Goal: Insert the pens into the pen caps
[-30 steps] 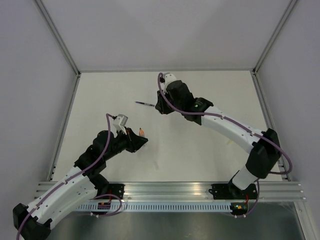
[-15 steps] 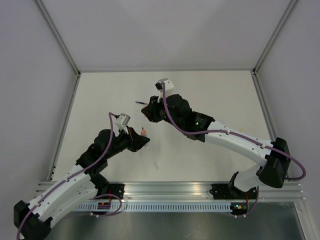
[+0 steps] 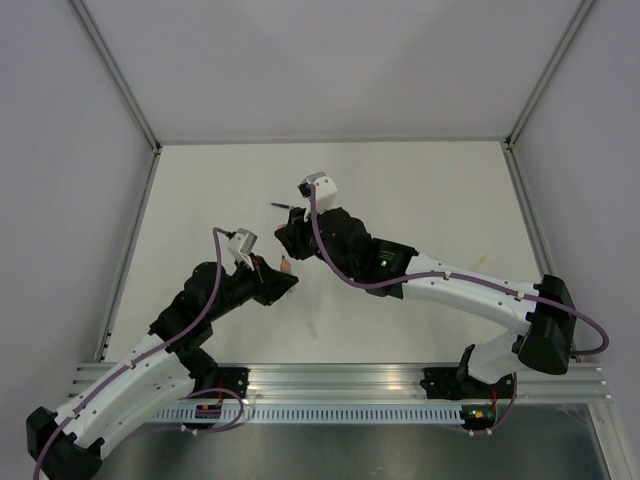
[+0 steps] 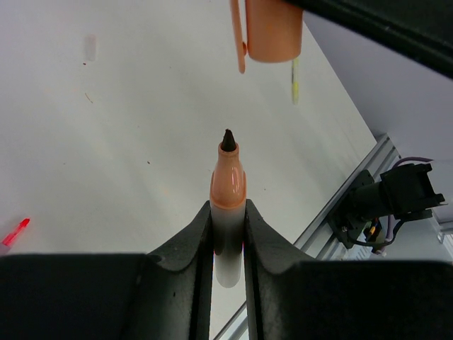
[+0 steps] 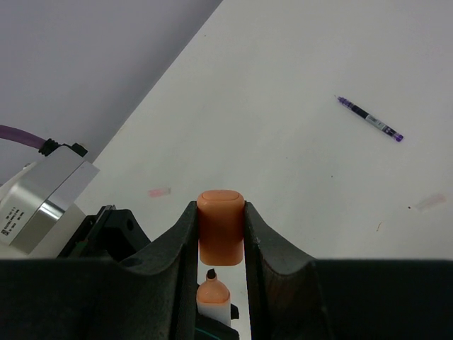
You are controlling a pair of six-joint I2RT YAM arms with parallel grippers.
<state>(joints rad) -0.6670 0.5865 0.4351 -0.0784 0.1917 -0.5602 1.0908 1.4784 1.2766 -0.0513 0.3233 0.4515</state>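
The pen cap's open end (image 4: 274,57) faces the pen's black tip, so my right gripper goes on lowering the cap until the pen's orange neck (image 4: 228,177) is covered, then releases it.
My left gripper (image 4: 228,209) is shut on a pen (image 4: 228,180) with a white barrel, an orange neck and a black tip that points up and away. My right gripper (image 5: 221,210) is shut on a stubby orange pen cap (image 5: 221,237). The cap's open end hangs just above the pen's tip (image 5: 210,275), with a small gap and a little sideways offset. In the left wrist view the cap (image 4: 272,32) sits above and slightly right of the tip. From above, the two grippers (image 3: 283,281) (image 3: 290,240) meet mid-table.
A dark purple pen (image 3: 283,206) lies on the table beyond the right gripper, also seen as the purple pen (image 5: 369,119). A pale yellow pen (image 4: 294,80) and a red pen (image 4: 14,231) lie on the table. An aluminium rail (image 3: 340,380) runs along the near edge.
The right arm has swung left and toward me, bringing the cap from beside the purple pen up over the left gripper's pen tip. The left arm has barely moved.
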